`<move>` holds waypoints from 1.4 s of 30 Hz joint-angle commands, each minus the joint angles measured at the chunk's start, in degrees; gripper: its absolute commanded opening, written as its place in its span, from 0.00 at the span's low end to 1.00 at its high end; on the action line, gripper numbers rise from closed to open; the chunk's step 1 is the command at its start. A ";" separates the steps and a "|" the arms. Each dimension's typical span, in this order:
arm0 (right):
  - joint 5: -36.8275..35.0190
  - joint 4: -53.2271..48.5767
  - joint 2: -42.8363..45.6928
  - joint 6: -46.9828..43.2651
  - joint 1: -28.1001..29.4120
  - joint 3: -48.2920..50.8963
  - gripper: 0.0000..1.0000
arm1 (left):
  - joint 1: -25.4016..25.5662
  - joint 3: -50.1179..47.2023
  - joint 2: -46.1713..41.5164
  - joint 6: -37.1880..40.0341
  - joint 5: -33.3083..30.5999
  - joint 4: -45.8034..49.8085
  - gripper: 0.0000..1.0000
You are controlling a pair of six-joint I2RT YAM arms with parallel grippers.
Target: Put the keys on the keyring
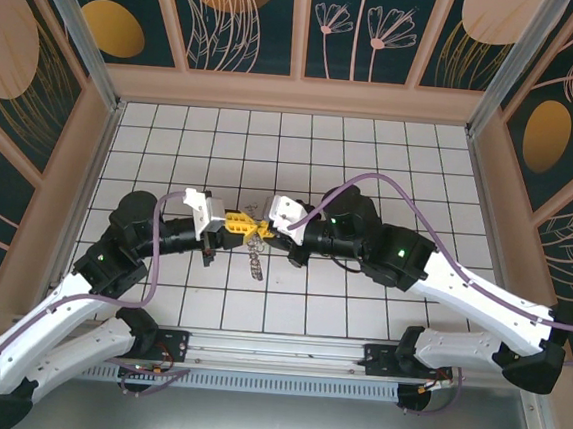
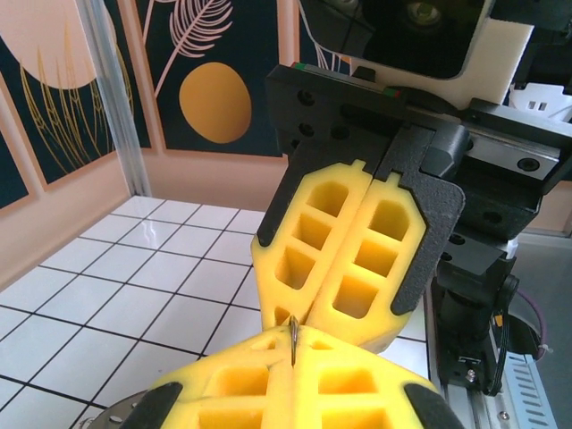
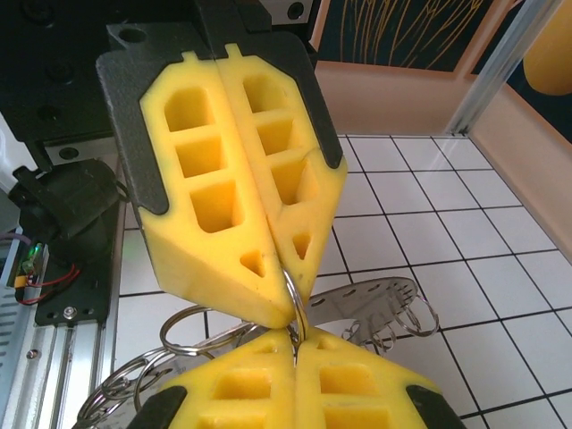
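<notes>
I should open my right gripper, back away and take the loop (image 3: pixel 298 315) square-on, since that gripper pinches the wire loop (image 3: pixel 294 299) at a slant to my left gripper.
My left gripper (image 1: pixel 241 223) and right gripper (image 1: pixel 261 228) meet tip to tip over the middle of the tiled floor. Both are shut on the same thin wire loop (image 3: pixel 294 290), which shows edge-on (image 2: pixel 292 335) in the left wrist view. In the right wrist view the left gripper's fingers (image 3: pixel 223 223) come down from above onto my right gripper (image 3: pixel 295 344). The keyring (image 3: pixel 384 299), a flat grey metal piece with holes and small wire loops along its rim, spreads just behind and below the pinch. From above it shows as a chain-like shape (image 1: pixel 255 260).
Larger split rings (image 3: pixel 192 322) lie to the left of the pinch in the right wrist view. The white tiled floor (image 1: pixel 371 162) is walled by patterned panels and aluminium posts (image 1: pixel 499 83). The arm rail (image 1: pixel 285 350) runs along the near edge.
</notes>
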State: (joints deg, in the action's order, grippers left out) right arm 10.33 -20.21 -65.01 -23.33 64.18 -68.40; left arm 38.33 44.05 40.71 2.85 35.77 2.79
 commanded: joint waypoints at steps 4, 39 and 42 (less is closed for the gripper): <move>2.52 2.96 3.19 -0.72 1.38 -1.56 0.00 | -0.16 -2.12 -2.93 -4.70 -3.34 -4.75 0.00; 8.58 6.93 11.88 4.96 2.71 6.61 0.41 | -0.11 -2.96 -3.91 -8.81 3.38 -15.59 0.00; 10.01 6.88 12.17 5.38 2.62 6.87 0.39 | -0.16 -3.02 -4.47 -9.00 4.37 -16.20 0.00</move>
State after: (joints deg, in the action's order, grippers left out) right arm 17.69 -15.20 -53.08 -19.25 66.50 -62.02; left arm 38.37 39.59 37.01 -4.91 37.65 -8.36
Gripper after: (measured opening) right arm 0.396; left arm 0.045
